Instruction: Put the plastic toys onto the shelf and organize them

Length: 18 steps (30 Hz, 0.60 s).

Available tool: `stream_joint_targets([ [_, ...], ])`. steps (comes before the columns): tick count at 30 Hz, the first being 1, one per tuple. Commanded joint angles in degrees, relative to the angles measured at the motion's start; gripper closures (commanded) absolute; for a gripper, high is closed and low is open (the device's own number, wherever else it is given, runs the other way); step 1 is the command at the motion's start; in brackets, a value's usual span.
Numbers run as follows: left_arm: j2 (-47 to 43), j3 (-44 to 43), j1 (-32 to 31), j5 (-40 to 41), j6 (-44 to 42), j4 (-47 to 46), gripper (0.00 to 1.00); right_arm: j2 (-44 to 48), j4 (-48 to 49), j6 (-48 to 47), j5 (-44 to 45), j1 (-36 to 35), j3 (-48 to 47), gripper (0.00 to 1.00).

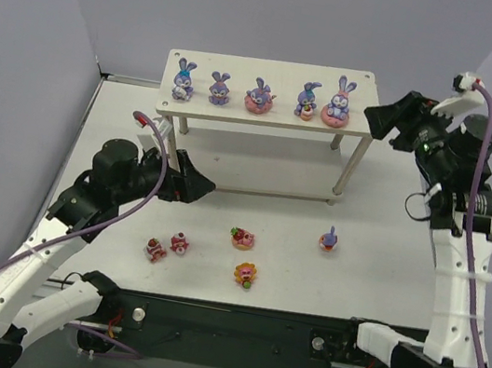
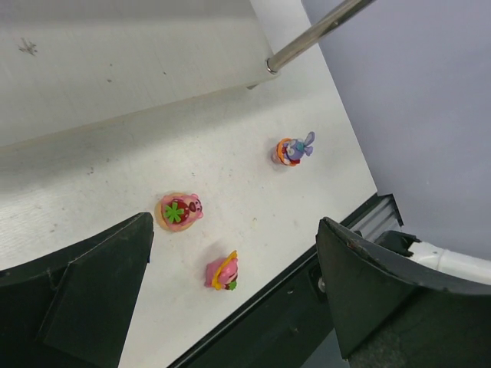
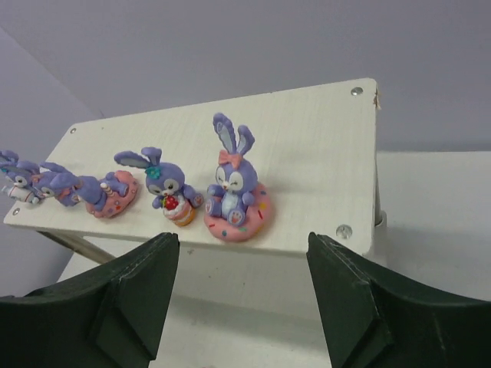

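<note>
The loose purple bunny (image 1: pixel 328 241) stands away from the pink pieces, so the robot's open right gripper carries on going down until its fingers close on the bunny's ears (image 1: pixel 333 230).
Several purple bunnies stand in a row on the top board of the pale wooden shelf (image 1: pixel 275 68), from the left one (image 1: pixel 184 80) to the right one on a pink base (image 1: pixel 339 104); they also show in the right wrist view (image 3: pixel 236 181). One bunny (image 1: pixel 329 240) and pink bear figures (image 1: pixel 242 237), (image 1: pixel 245 273), (image 1: pixel 178 244), (image 1: pixel 154 249) lie on the table. My left gripper (image 1: pixel 203 184) is open and empty, low in front of the shelf. My right gripper (image 1: pixel 376 121) is open and empty beside the shelf's right end.
The shelf's thin metal legs (image 1: pixel 348 168) and lower board (image 1: pixel 256 181) stand behind the loose toys. A black rail (image 1: pixel 233 319) runs along the table's near edge. Grey walls close in on three sides.
</note>
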State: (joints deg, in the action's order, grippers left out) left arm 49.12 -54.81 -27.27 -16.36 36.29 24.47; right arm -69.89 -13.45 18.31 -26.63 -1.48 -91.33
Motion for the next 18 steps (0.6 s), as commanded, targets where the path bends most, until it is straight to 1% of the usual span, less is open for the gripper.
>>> stream_joint_targets([
  [1,-1.66,-2.15,0.46,5.28,-2.1,-0.3,0.03,9.39,-10.8,4.8,5.98,0.24,9.74,0.31],
  [3,-2.01,-1.88,0.55,5.9,-2.37,-1.18,0.03,11.61,-12.11,5.07,7.55,0.16,15.97,0.31],
  [5,-2.1,-1.8,0.55,6.16,-2.54,-1.7,0.03,14.59,-14.84,4.64,10.79,0.16,19.68,0.29],
  [6,-2.1,-1.62,0.55,6.25,-2.63,-1.97,0.03,15.65,-15.37,4.72,11.6,0.16,23.35,0.28],
  [8,-2.19,-1.18,0.55,5.99,-2.63,-2.14,0.03,18.37,-15.99,4.81,12.48,0.07,26.8,0.27],
  [9,-2.19,-0.83,0.55,5.81,-2.54,-2.32,0.03,18.99,-16.16,5.33,12.74,-0.02,30.12,0.27],
  [11,-2.36,-0.13,0.55,5.46,-2.28,-2.41,0.03,19.96,-16.61,7.35,13.1,-0.54,33.13,0.26],
  [12,-2.45,0.4,0.46,5.29,-2.19,-2.41,0.03,20.23,-16.52,8.32,15.1,-2.46,35.93,0.27],
  [14,-2.72,0.84,0.55,5.2,-2.02,-2.5,0.03,20.06,-16.69,11.9,20.1,-6.15,38.32,0.27],
  [15,-2.98,1.19,0.55,5.28,-2.02,-2.58,0.03,19.79,-17.04,13.32,27.35,-12.09,39.2,0.27],
  [17,-3.33,1.54,0.55,5.55,-1.93,-2.32,0.03,18.48,-17.22,18.49,33.99,-18.09,41.14,0.27],
  [18,-3.51,1.72,0.55,5.64,-2.02,-2.32,0.03,17.43,-17.31,20.7,40.19,-22.65,41.75,0.28],
])
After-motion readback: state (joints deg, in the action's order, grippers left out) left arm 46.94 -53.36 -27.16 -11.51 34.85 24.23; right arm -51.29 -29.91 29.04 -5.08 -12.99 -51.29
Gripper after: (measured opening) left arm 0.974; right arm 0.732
